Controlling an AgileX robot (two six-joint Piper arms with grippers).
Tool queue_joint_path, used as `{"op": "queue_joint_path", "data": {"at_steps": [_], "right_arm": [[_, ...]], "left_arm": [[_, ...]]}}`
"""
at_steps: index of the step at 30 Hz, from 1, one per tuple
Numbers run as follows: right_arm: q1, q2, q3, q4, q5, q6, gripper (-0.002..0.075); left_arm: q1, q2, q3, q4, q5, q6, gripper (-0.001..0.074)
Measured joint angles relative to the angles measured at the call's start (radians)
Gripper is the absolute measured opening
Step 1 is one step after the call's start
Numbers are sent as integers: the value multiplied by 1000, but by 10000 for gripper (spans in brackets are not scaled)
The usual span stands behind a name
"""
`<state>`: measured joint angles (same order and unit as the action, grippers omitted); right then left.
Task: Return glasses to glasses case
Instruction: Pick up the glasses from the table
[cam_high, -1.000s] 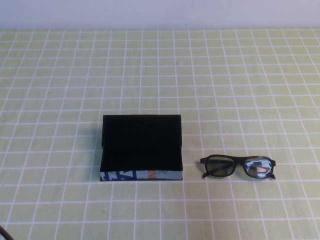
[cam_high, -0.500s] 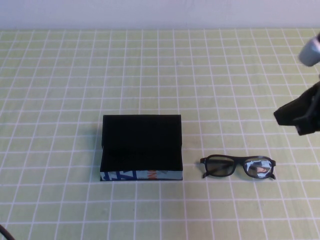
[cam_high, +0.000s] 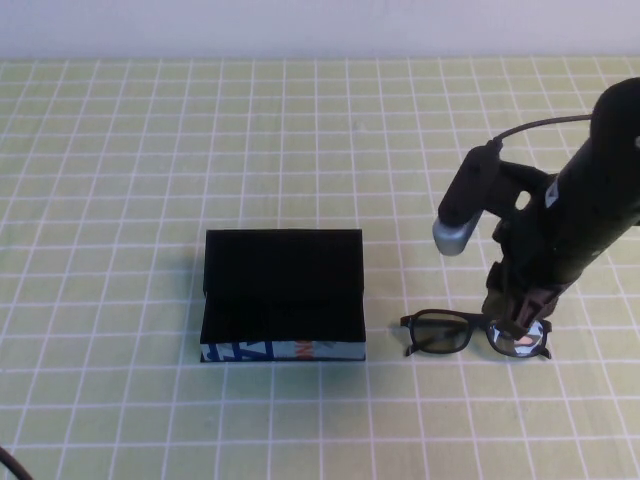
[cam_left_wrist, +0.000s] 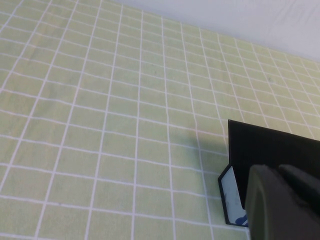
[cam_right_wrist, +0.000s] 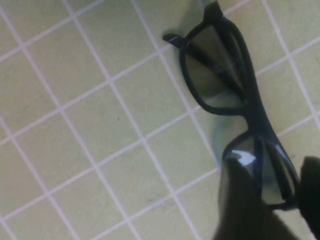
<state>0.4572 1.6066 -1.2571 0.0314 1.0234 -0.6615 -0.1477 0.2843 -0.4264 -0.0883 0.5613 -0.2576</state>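
The right gripper's open fingers are still above the glasses, so the robot should go on lowering them toward the bridge until they can close around it.
The black glasses lie on the green checked cloth, right of the glasses case, a black box with a white printed front side. My right gripper is still above the right lens. In the right wrist view it is open, with its fingers not yet down at that lens of the glasses. My left gripper shows only in the left wrist view, well above the table, off the case's left end.
The green cloth with white grid lines covers the whole table. A pale wall runs along the far edge. Open cloth lies all round the case and glasses.
My right arm has come in from the right edge and dropped down toward the right lens of the glasses. The case and glasses have not moved.
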Motion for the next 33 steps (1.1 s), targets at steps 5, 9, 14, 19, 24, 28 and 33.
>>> {"op": "queue_joint_path", "data": {"at_steps": [5, 9, 14, 19, 24, 28, 33], "right_arm": [[2, 71, 0, -18, -104, 0, 388], [2, 122, -9, -51, -148, -1, 417], [2, 189, -17, -82, -161, -2, 422], [2, 242, -19, -81, -166, -2, 422], [2, 271, -19, -78, -166, -2, 356], [2, 270, -23, -78, -151, -2, 115], [2, 259, -39, -69, -129, -15, 25]], "left_arm": [[0, 0, 0, 0, 2, 0, -3], [0, 0, 0, 0, 4, 2, -3], [0, 0, 0, 0, 4, 2, -3], [0, 0, 0, 0, 4, 2, -3], [0, 0, 0, 0, 4, 2, -3], [0, 0, 0, 0, 4, 2, -3], [0, 0, 0, 0, 4, 4, -3]]}}
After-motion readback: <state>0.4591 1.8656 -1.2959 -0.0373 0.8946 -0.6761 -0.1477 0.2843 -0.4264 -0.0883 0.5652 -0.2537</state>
